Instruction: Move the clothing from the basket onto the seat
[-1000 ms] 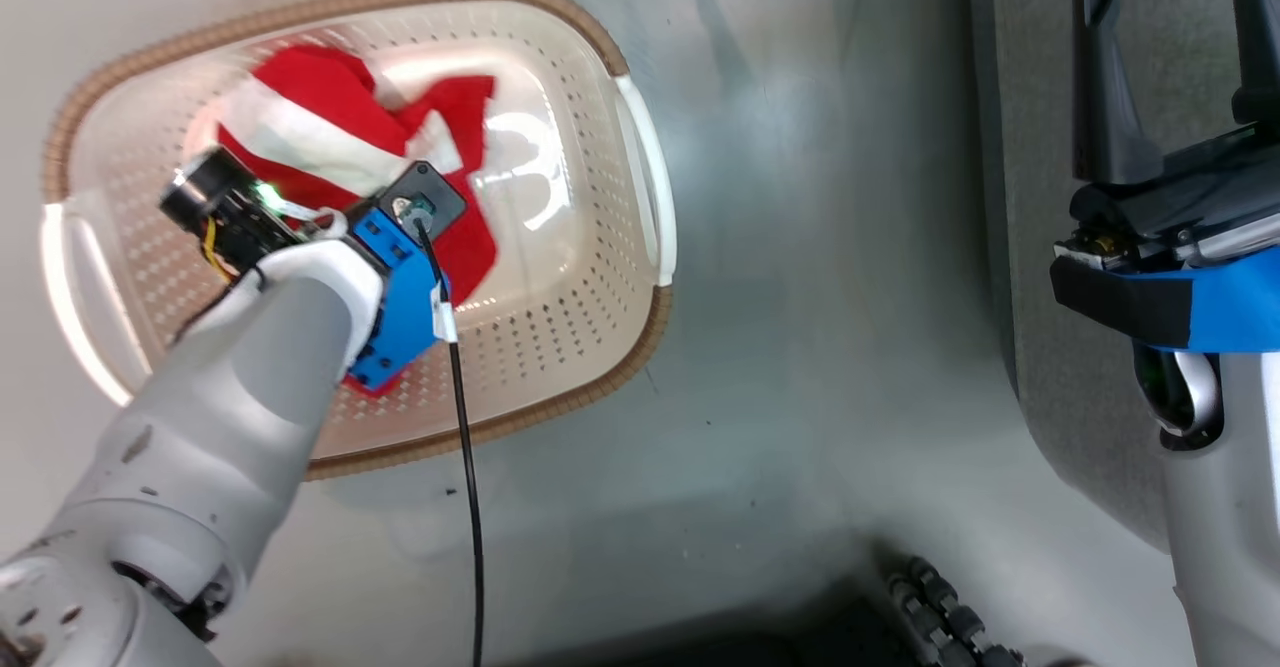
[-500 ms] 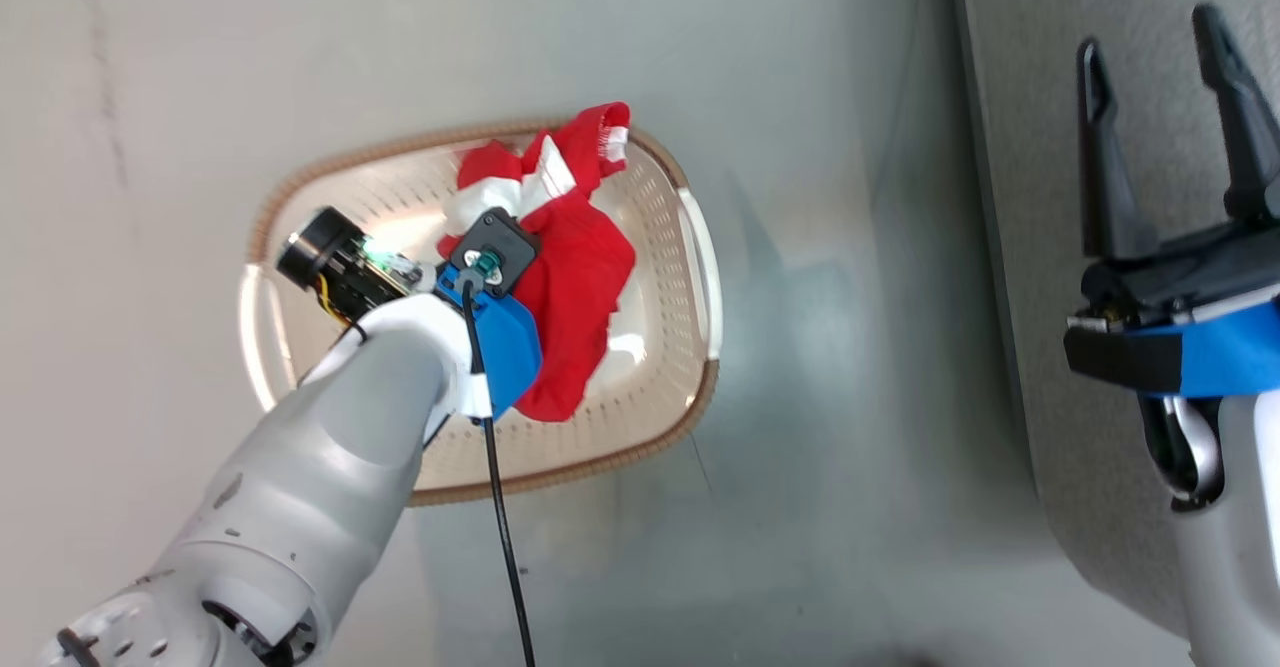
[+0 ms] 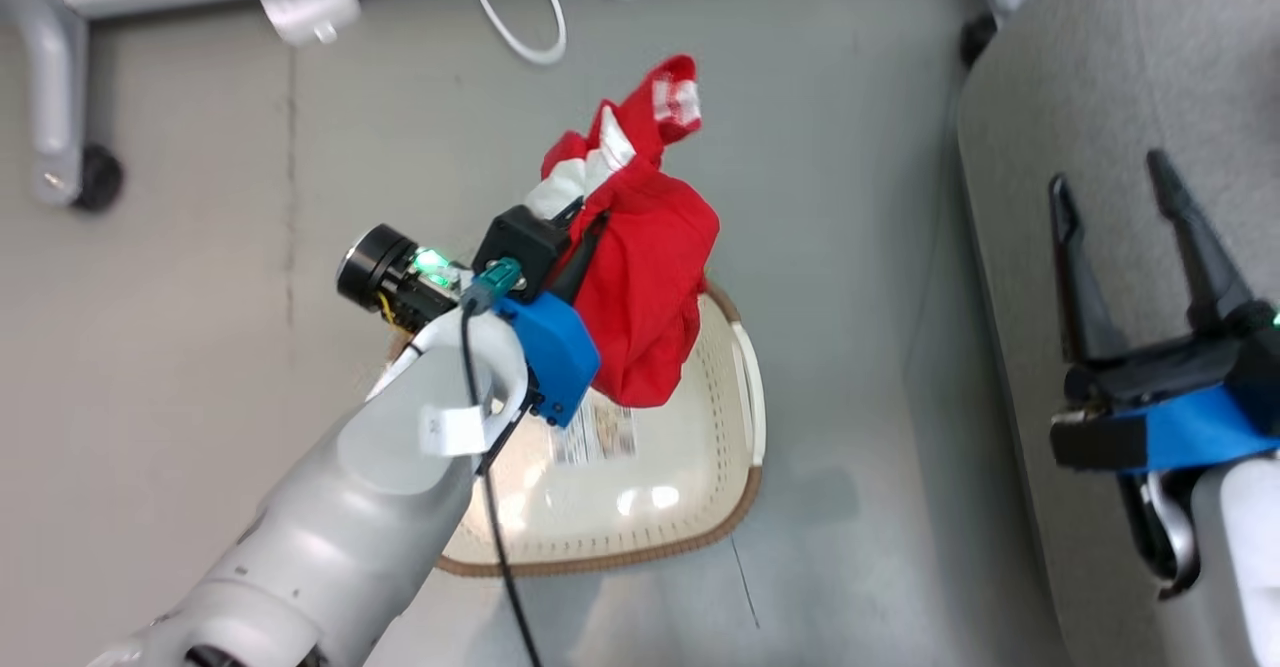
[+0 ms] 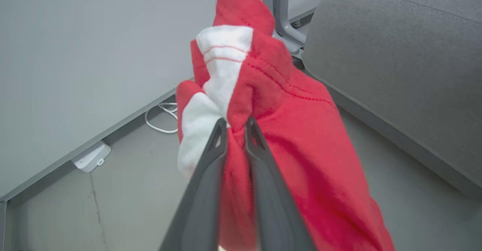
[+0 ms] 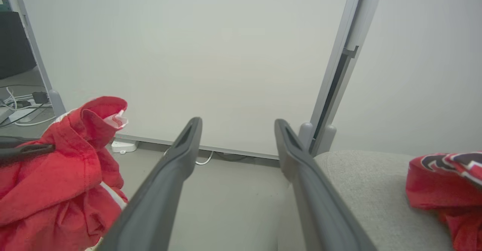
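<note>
The red clothing piece (image 3: pixel 651 271) is hanging in loose bunched folds (image 3: pixel 614 163). It will stay crumpled in a pile when I carry it to the seat.
My left gripper (image 3: pixel 585 237) is shut on the red clothing piece with white stripes (image 3: pixel 640 277), which hangs bunched in the air above the cream basket (image 3: pixel 740 507). In the left wrist view its fingers (image 4: pixel 235 121) pinch a fold of this garment (image 4: pixel 293 130), with the grey seat (image 4: pixel 395 55) beyond it. My right gripper (image 3: pixel 1110 177) stands open over the seat (image 3: pixel 1100 67), nothing between its fingers. In the right wrist view the open gripper (image 5: pixel 237 122) points at a wall; a red jersey with lettering (image 5: pixel 444 183) lies on the seat (image 5: pixel 361 183), and the held garment (image 5: pixel 56 175) shows at the left.
The basket's bottom shows a sticker (image 3: pixel 595 432) and no cloth. A white cable (image 3: pixel 530 17) and a white adapter (image 3: pixel 310 12) lie on the grey floor at the back. A grey leg with a caster (image 3: pixel 50 147) stands at the far left.
My left gripper has lifted the striped garment up out of the basket and a little toward the seat. The head view has pulled back and shifted. The right gripper stays open.
</note>
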### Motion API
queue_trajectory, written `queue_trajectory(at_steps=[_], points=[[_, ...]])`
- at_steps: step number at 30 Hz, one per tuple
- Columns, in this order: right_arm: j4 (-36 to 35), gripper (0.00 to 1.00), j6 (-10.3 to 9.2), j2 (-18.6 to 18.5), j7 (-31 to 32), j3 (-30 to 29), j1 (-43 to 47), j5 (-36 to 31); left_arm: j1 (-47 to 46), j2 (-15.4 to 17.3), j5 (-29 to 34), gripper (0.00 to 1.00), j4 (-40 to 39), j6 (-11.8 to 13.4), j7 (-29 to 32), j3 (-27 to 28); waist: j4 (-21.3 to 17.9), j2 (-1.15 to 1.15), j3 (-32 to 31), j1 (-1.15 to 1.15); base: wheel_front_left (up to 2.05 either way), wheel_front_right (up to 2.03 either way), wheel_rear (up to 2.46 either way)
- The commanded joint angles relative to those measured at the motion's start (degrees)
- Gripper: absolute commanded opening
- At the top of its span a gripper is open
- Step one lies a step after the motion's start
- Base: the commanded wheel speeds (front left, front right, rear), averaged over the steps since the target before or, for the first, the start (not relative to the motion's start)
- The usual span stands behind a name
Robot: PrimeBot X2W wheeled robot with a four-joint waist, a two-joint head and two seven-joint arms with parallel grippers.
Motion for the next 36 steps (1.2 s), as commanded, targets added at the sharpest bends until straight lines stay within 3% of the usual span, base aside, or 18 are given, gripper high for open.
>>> queue_trajectory(at_steps=[1, 9, 19, 36], points=[[0.41, 1.00, 0.01, 0.29, -0.05, 0.02, 1.67, 0.08, 1.08, 0.59, 0.39, 0.00, -1.30, 0.46, -0.25, 0.86, 1.19, -0.01, -4.54, 0.01, 0.00, 0.00, 0.00], [2.43, 1.00, 0.01, 1.74, -0.04, 0.64, 7.71, 0.00, 8.09, 2.85, 1.76, 0.00, -12.43, 1.55, -0.26, 8.31, 1.29, -0.01, -13.37, 0.01, 0.00, 0.00, 0.00], [4.13, 1.00, 0.01, 3.32, -0.04, 1.05, 14.58, 0.32, 13.82, 2.52, 4.69, 0.00, -19.66, 0.97, -0.26, 11.54, 2.22, -0.01, -21.21, 0.01, 0.00, 0.00, 0.00], [4.11, 1.00, 0.01, 3.16, -0.04, 7.29, 15.08, 1.22, 14.47, 2.38, 5.91, 0.00, -21.35, 0.38, -0.27, 12.41, 2.94, -0.01, -22.32, 0.01, 0.00, 0.00, 0.00]])
